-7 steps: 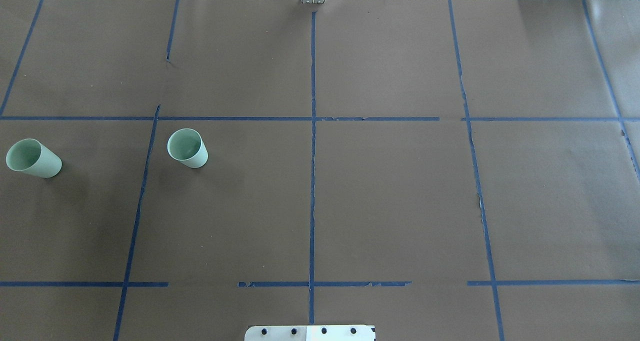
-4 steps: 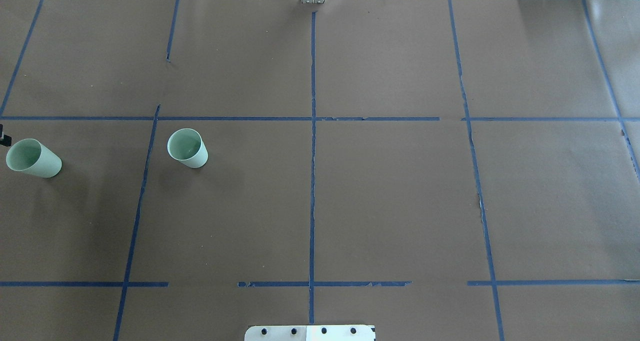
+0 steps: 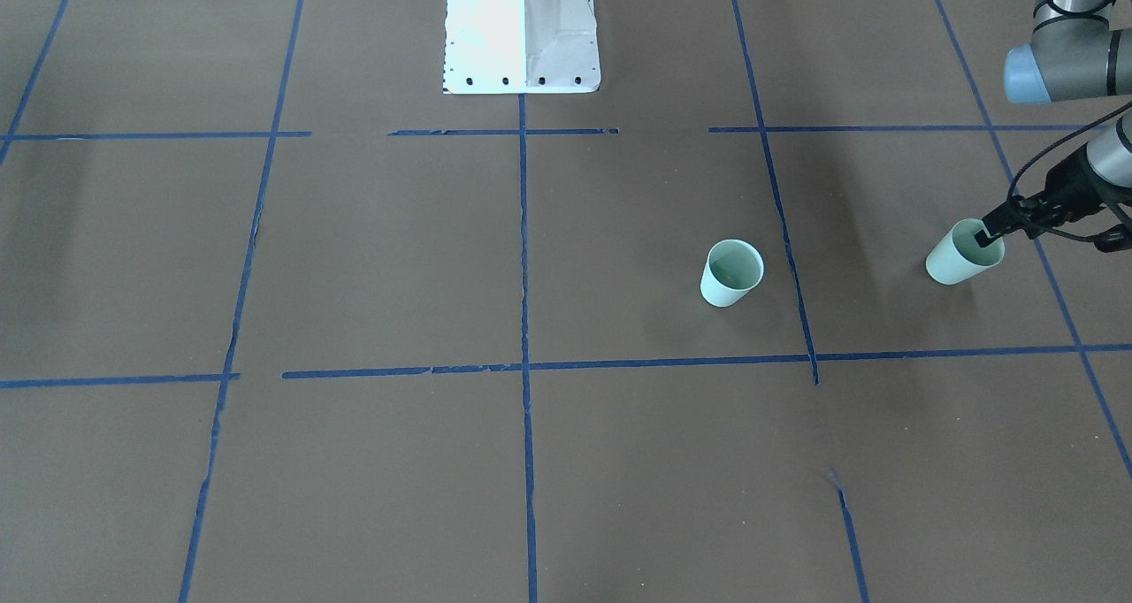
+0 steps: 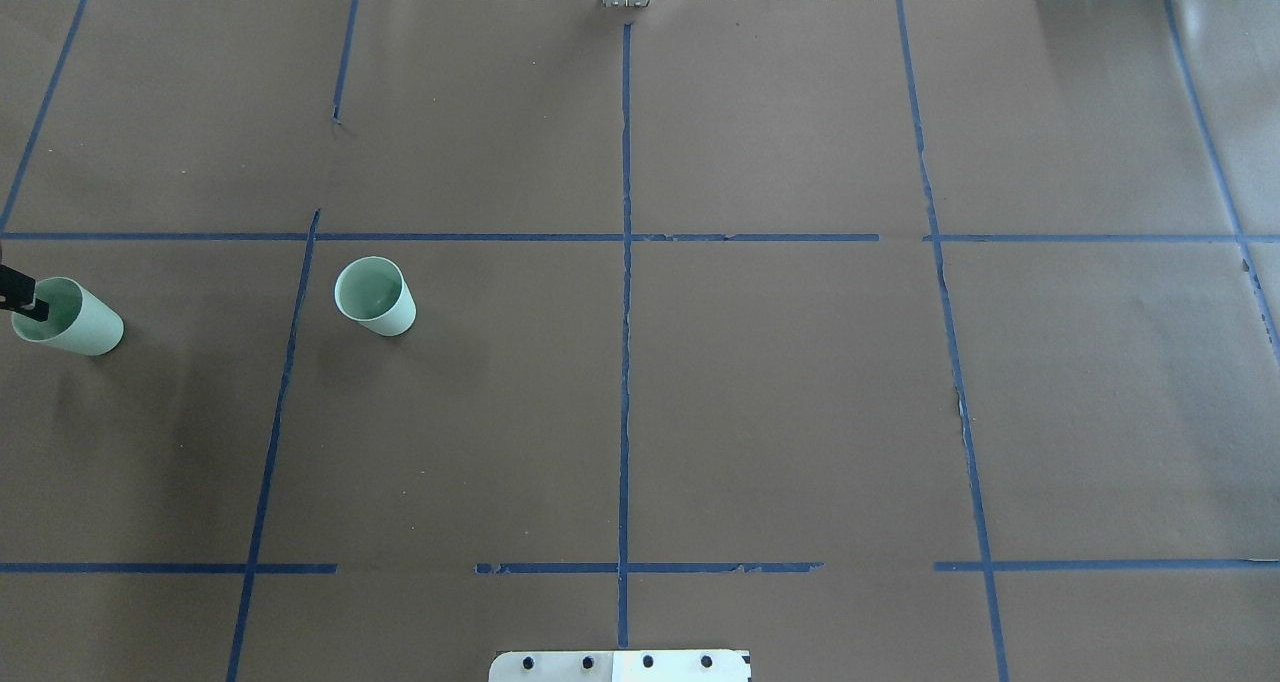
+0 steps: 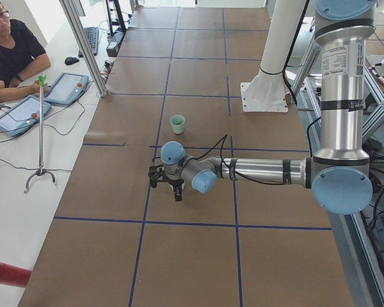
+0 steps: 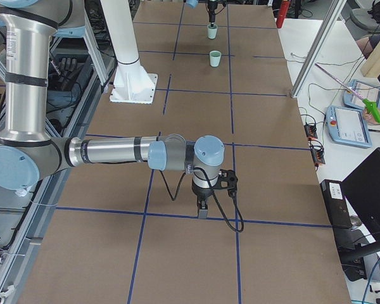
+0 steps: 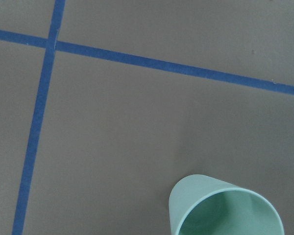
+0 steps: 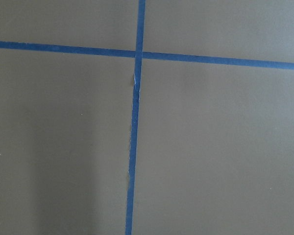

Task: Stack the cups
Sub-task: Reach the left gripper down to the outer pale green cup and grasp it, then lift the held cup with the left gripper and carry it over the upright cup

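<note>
The outer cup [image 3: 960, 254] will nest nearly to its rim when I lower it, because the inner cup [image 3: 732, 272] is empty and narrows toward its base.
Two pale mint-green cups stand upright on the brown table. The outer cup [image 4: 75, 324] is at the far left edge, and the inner cup [image 4: 376, 297] stands apart to its right. They also show in the front view as outer cup [image 3: 955, 260] and inner cup [image 3: 731, 272]. My left gripper [image 4: 22, 295] [image 3: 992, 230] is at the outer cup's rim, fingers apart, with one fingertip over the cup's mouth. The left wrist view shows that cup [image 7: 225, 211] at the bottom right. My right gripper [image 6: 202, 208] shows only in the exterior right view, low over bare table; I cannot tell whether it is open or shut.
Blue tape lines divide the brown table cover into squares. The white robot base plate [image 4: 620, 665] sits at the near edge, mid-table. An operator [image 5: 9, 54] with tablets and a thin stand [image 5: 41, 128] is beyond the table's far side.
My left gripper has come into the overhead view from the left edge and now reaches the outer cup's rim. Neither cup has moved.
</note>
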`<act>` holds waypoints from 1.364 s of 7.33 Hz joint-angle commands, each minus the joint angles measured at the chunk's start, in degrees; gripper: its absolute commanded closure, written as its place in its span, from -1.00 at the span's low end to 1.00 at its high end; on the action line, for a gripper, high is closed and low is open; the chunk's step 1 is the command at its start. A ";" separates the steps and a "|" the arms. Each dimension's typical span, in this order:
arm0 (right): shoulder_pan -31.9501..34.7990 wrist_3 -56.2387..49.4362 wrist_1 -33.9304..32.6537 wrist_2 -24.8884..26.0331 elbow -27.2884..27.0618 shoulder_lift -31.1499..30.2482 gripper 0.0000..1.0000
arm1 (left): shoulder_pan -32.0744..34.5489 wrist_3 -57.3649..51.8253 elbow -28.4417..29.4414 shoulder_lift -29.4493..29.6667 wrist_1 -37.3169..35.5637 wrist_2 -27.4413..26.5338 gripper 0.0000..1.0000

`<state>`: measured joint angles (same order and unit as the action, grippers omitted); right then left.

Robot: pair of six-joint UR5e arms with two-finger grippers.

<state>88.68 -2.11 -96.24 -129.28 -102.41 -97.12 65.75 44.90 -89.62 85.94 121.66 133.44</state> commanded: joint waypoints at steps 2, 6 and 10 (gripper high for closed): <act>0.00 0.00 0.00 -0.01 0.01 0.00 -1.00 | -0.36 0.10 1.38 0.28 0.68 0.16 0.93; 0.00 0.00 0.00 -0.01 -0.07 0.00 -1.00 | 0.69 6.82 -10.87 -0.50 -1.50 6.52 1.00; 0.00 0.00 0.00 0.08 -0.07 0.00 -1.00 | -2.17 35.71 -16.54 6.77 -1.61 3.52 1.00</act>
<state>88.68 -2.11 -96.24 -129.25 -102.45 -97.12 66.14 72.20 -104.84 89.92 120.09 138.96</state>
